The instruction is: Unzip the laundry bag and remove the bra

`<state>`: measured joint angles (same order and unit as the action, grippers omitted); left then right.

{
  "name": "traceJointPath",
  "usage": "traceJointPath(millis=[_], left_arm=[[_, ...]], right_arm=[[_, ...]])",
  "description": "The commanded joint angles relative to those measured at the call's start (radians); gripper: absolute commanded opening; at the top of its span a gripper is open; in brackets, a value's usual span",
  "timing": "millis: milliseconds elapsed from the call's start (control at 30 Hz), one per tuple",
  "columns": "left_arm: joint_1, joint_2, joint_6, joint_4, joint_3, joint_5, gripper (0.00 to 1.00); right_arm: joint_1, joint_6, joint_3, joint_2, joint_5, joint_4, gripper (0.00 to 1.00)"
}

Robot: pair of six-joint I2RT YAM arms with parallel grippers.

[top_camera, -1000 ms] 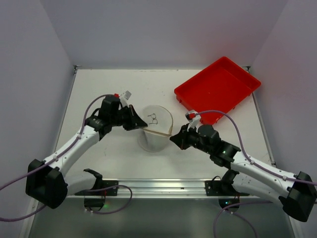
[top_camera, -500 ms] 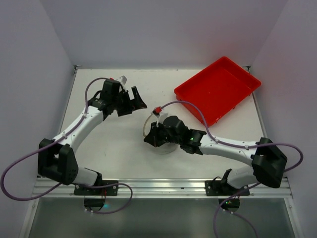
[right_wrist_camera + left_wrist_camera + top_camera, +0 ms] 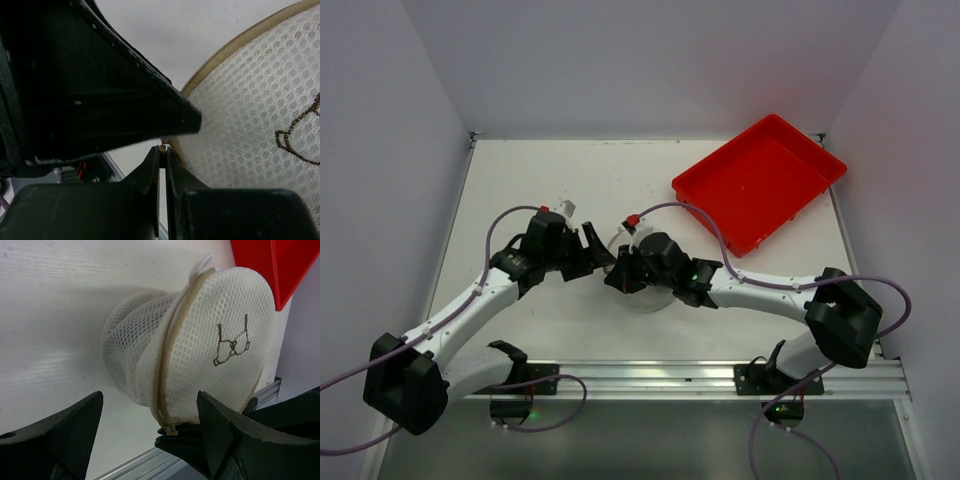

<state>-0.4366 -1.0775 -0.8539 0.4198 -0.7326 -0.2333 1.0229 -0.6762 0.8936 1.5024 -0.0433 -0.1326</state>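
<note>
My left gripper should hold the laundry bag's rim (image 3: pixel 165 357) while my right gripper pulls back, because the laundry bag is tilting at the zip pull (image 3: pixel 171 430) and its rim is free.
The laundry bag (image 3: pixel 200 340), a white mesh cylinder with a tan zipper (image 3: pixel 167 365), lies tilted on the table. Its round end with the small bra icon (image 3: pixel 231 342) faces the left wrist camera. From above the bag (image 3: pixel 642 300) is mostly covered by the right wrist. My right gripper (image 3: pixel 162 149) is shut on the zip pull (image 3: pixel 171 429) at the bag's lower left rim. My left gripper (image 3: pixel 600 255) is open just left of the bag, its fingers (image 3: pixel 65 435) apart and touching nothing. The bra itself is hidden.
A red tray (image 3: pixel 760 180) sits at the back right of the table, its corner also showing in the left wrist view as the tray (image 3: pixel 270 260). A metal rail (image 3: pixel 650 375) runs along the near edge. White walls enclose the table on both sides and at the back.
The left gripper let go of the bag's rim, opened, drew back, then returned beside the bag. The right arm swung from the bag's right side over it to the left rim.
</note>
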Motion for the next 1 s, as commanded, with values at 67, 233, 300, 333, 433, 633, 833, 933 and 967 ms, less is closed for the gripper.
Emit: traceJointPath(millis=[67, 233, 300, 333, 433, 633, 833, 933, 967], left_arm=[[-0.065, -0.042, -0.1, -0.174, 0.022, -0.03, 0.64], [-0.077, -0.061, -0.099, -0.172, 0.013, -0.012, 0.0], [-0.074, -0.073, -0.076, -0.148, -0.004, 0.018, 0.0], [-0.065, -0.078, -0.051, -0.132, -0.016, 0.023, 0.0], [-0.012, -0.099, 0.005, -0.122, -0.018, 0.012, 0.0], [0.079, -0.134, 0.122, -0.118, -0.024, -0.07, 0.0], [0.099, -0.297, 0.283, -0.056, -0.238, -0.106, 0.0], [0.099, -0.404, 0.317, -0.036, -0.371, -0.135, 0.0], [0.101, -0.432, 0.323, -0.026, -0.407, -0.139, 0.04]], right_arm=[[0.008, -0.019, 0.005, -0.03, 0.031, -0.05, 0.0], [0.008, -0.006, -0.04, -0.083, 0.062, 0.008, 0.0], [0.005, 0.013, -0.071, -0.142, 0.092, 0.039, 0.0], [0.003, 0.018, -0.088, -0.166, 0.136, 0.094, 0.0], [-0.043, 0.015, -0.183, -0.302, 0.2, 0.215, 0.0], [-0.259, 0.007, -0.346, -0.645, 0.255, 0.414, 0.0], [-0.254, 0.053, -0.292, -0.628, 0.096, 0.348, 0.0], [-0.21, 0.021, -0.262, -0.553, 0.008, 0.239, 0.0], [-0.192, 0.018, -0.246, -0.489, 0.005, 0.22, 0.0]])
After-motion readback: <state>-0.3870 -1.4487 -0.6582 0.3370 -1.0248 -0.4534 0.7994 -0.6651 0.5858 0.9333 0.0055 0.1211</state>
